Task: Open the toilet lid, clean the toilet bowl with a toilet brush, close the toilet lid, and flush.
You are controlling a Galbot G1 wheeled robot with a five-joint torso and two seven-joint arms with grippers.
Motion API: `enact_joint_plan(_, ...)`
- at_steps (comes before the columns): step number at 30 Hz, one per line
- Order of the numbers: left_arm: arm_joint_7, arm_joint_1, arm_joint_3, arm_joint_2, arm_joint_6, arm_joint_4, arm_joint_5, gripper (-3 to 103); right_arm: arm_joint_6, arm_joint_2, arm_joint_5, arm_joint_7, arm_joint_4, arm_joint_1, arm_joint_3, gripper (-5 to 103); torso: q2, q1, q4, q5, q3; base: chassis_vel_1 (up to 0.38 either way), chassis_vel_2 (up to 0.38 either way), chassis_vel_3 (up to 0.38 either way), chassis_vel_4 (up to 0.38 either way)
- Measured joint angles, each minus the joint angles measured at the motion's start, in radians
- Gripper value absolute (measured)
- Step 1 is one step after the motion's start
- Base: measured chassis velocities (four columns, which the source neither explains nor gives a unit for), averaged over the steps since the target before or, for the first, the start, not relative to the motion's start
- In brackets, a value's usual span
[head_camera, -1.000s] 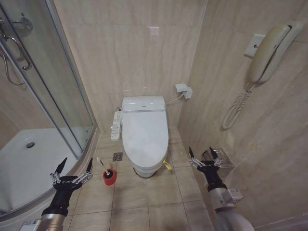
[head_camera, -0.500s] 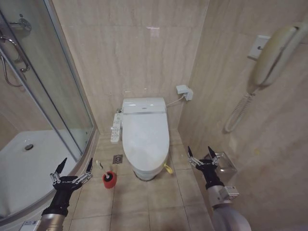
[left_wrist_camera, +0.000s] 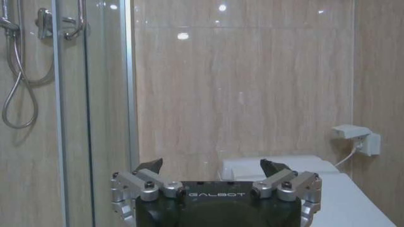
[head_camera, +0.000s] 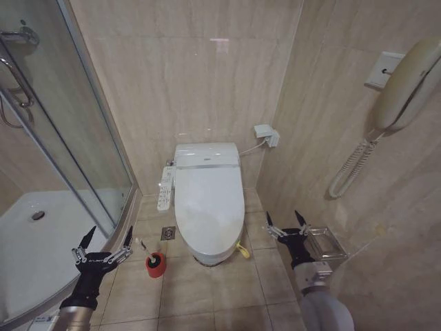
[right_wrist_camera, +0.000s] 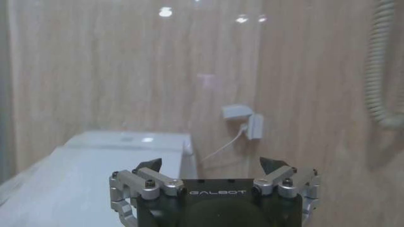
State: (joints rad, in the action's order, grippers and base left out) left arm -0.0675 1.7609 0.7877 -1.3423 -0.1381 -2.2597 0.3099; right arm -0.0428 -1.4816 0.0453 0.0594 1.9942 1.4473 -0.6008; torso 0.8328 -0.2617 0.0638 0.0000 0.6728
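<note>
I expect the seat to swing up along with the lid (head_camera: pixel 209 210) when I raise the green-yellow strap (head_camera: pixel 242 250), because the strap hangs from under the toilet lid's edge.
The white toilet lid (head_camera: pixel 209 202) lies shut over the toilet, hiding the toilet bowl; the lid's top also shows in the left wrist view (left_wrist_camera: pixel 353 201) and the right wrist view (right_wrist_camera: pixel 69 182). A green-yellow strap (head_camera: pixel 242 249) hangs at its right front edge. The toilet brush (head_camera: pixel 141 247) leans in its red cup holder (head_camera: pixel 156 264) on the floor left of the toilet. My left gripper (head_camera: pixel 105 239) hangs open just left of the brush. My right gripper (head_camera: pixel 283 224) stands open to the right of the toilet, near the wall.
A glass shower door (head_camera: pixel 69 145) and white shower tray (head_camera: pixel 34 234) take up the left. On the right wall hang a phone handset (head_camera: pixel 406 83) with coiled cord and a metal paper holder (head_camera: pixel 324 241). A control panel (head_camera: pixel 164 188) sits on the toilet's left. A floor drain (head_camera: pixel 168 233) is beside it.
The whole view has shifted, so the camera has moved: the toilet and brush now sit a little lower and look slightly larger. Both grippers stay open in much the same pose.
</note>
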Motion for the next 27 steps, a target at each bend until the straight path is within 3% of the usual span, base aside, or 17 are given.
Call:
enact_joint_plan(10,0.0,0.0,0.0,0.0,0.0,0.0,0.0,100,-0.014,0.036,-0.031,0.029,-0.157,-0.056,0.044,100,0.0,-0.001,-0.0002,0.0001,0.0,0.0,0.0,0.0,0.0)
enact_joint_plan(27,0.0,0.0,0.0,0.0,0.0,0.0,0.0,100,-0.008,0.077,-0.066,0.0,-0.427,-0.122,0.147,100,0.0,-0.001,-0.0002,0.0,0.0,0.0,0.0,0.0,0.0)
